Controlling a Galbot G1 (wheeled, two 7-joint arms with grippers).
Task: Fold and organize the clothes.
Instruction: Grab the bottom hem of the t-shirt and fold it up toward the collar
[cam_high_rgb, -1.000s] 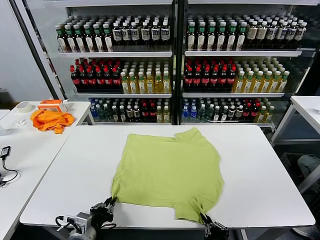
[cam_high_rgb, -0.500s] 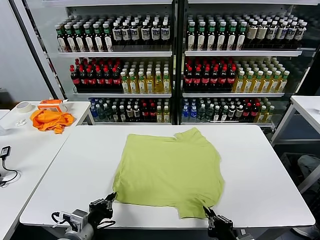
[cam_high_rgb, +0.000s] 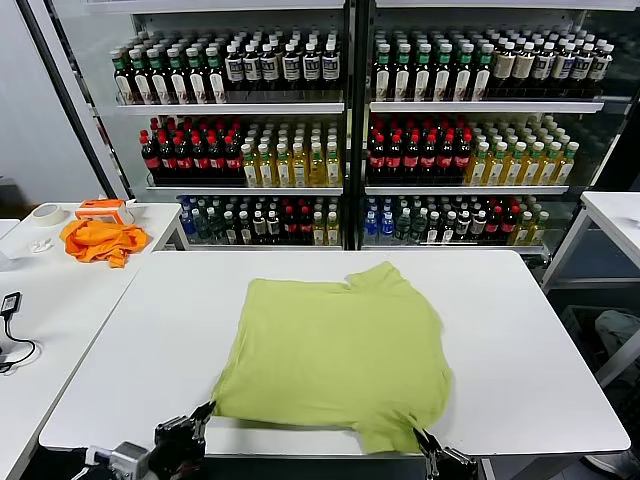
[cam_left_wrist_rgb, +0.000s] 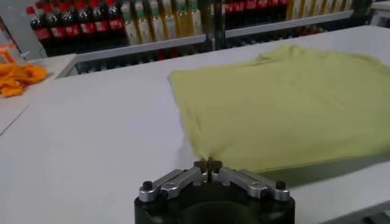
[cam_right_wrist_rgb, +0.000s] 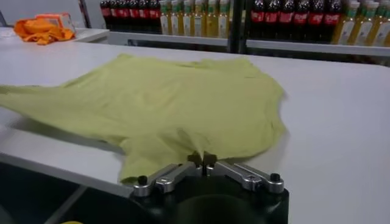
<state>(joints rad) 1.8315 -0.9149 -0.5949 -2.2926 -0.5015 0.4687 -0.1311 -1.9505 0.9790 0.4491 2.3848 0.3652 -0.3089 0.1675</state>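
The T-shirt's near sleeve (cam_high_rgb: 383, 438) sticks out at the table's front edge, so both my grippers should bring the T-shirt's near edge forward and fold it onto the T-shirt's body (cam_high_rgb: 330, 358).
The clothes are one lime-green T-shirt (cam_high_rgb: 335, 350) spread out in the middle of the white table (cam_high_rgb: 520, 340), plain side up, with its near side seam and sleeve at the table's front edge and its hem at the left. My left gripper (cam_high_rgb: 205, 412) is shut on the shirt's near-left corner; in the left wrist view the cloth (cam_left_wrist_rgb: 286, 103) runs straight into the closed tips (cam_left_wrist_rgb: 209, 164). At the near sleeve my right gripper (cam_high_rgb: 425, 440) is also shut on the fabric. The right wrist view shows the shirt (cam_right_wrist_rgb: 170, 103) pinched between the closed tips (cam_right_wrist_rgb: 202, 159).
An orange cloth (cam_high_rgb: 100, 240) and a tape roll (cam_high_rgb: 47, 213) lie on a side table at the far left. Shelves of bottles (cam_high_rgb: 350, 130) stand behind the table. Another white table (cam_high_rgb: 615, 215) is at the right. A cable and small device (cam_high_rgb: 10, 305) lie at the left.
Both grippers have drawn the shirt's near side toward the table's front edge. The near-left corner is now pulled out wider and the whole shirt has slid nearer.
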